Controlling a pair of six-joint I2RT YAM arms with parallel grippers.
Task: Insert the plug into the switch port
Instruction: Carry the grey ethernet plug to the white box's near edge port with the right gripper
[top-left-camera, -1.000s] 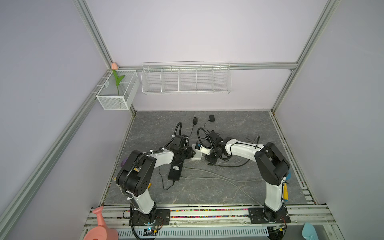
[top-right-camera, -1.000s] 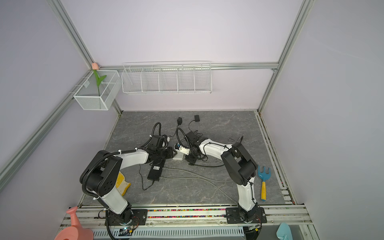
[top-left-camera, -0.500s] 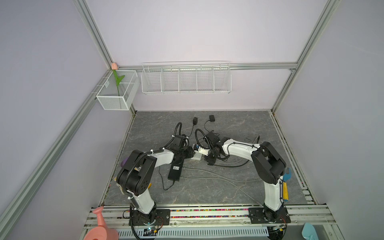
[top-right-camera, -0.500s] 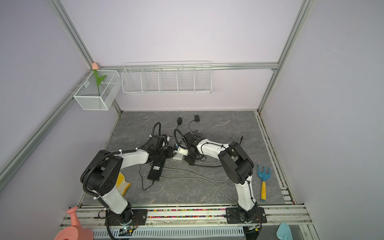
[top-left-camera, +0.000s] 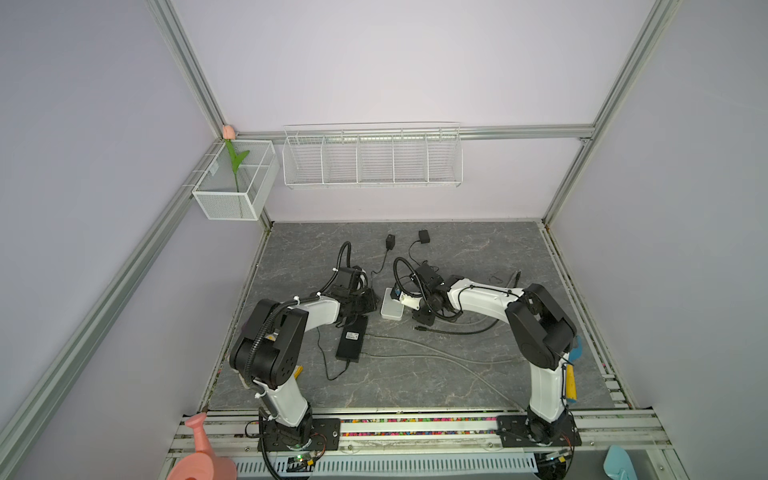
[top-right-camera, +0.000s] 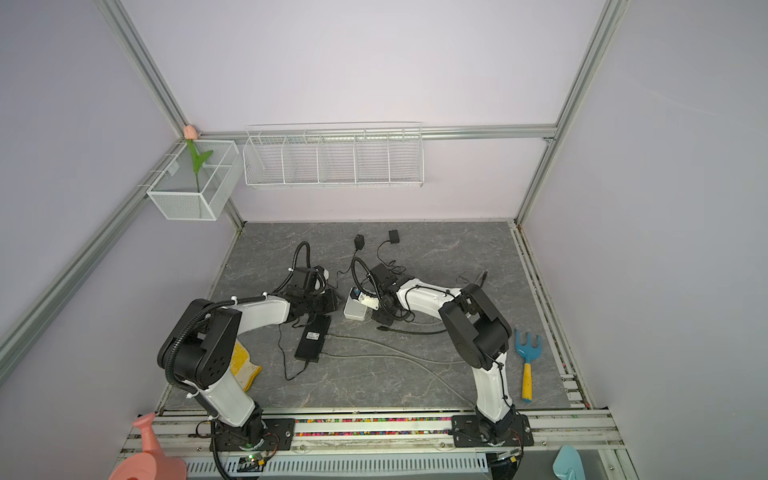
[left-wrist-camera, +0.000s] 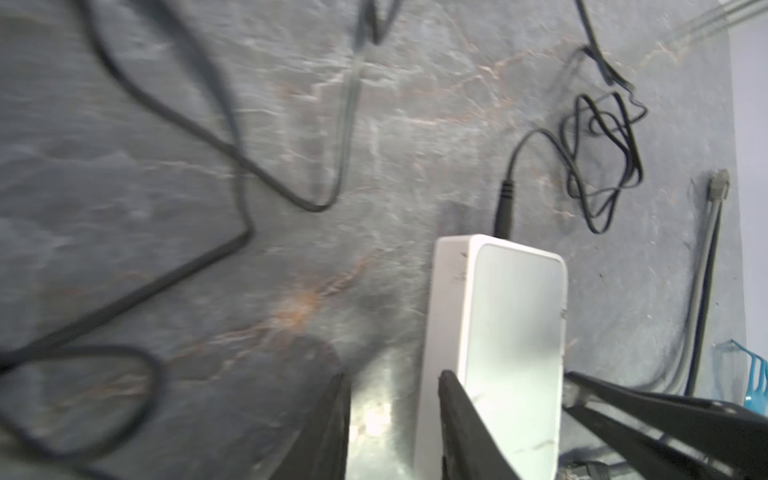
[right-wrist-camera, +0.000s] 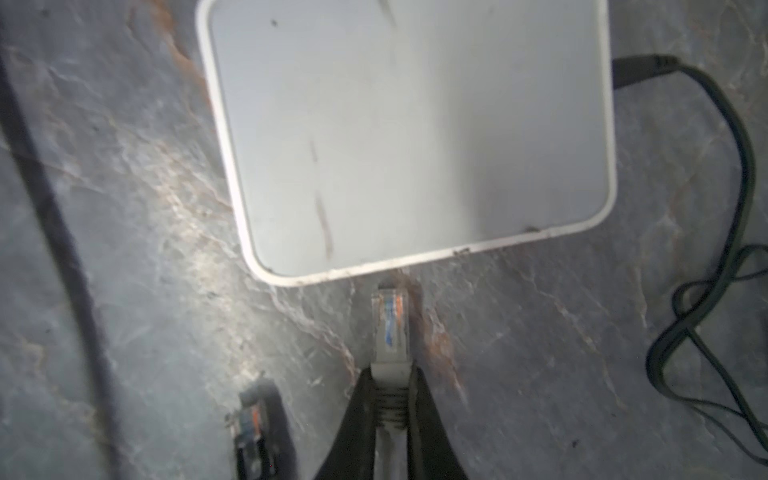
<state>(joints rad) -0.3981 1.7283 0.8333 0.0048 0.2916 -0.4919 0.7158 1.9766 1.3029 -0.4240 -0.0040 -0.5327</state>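
Observation:
Next, my left gripper moves toward the barrel connector and braces the switch's corner (left-wrist-camera: 451, 243) for the plug, because it leaves a gap at the switch's side (left-wrist-camera: 435, 344).
The switch (top-left-camera: 392, 310) (top-right-camera: 354, 310) is a flat white box lying on the grey floor between my two grippers. My right gripper (right-wrist-camera: 389, 374) (top-left-camera: 401, 296) is shut on the boot of a clear network plug (right-wrist-camera: 390, 320). The plug points at the switch (right-wrist-camera: 415, 124), and its tip stops just short of the near edge. The port is hidden under that edge. My left gripper (left-wrist-camera: 393, 380) (top-left-camera: 371, 305) is open at the opposite side of the switch (left-wrist-camera: 515, 332). One of its fingers (left-wrist-camera: 451, 399) lies over the switch's side wall, and bare floor shows in the gap.
A black barrel connector (left-wrist-camera: 505, 205) sits in the switch's far end, beside a tangle of black cable (left-wrist-camera: 602, 158). A black power brick (top-left-camera: 351, 338) and grey cables (top-left-camera: 415, 345) lie near the front. A second, black-booted plug (right-wrist-camera: 253, 419) lies beside the right fingers. A blue rake (top-right-camera: 527, 357) is at the right.
My right gripper has shifted a little to the left toward the switch, keeping the plug. The left arm has moved a little to the left.

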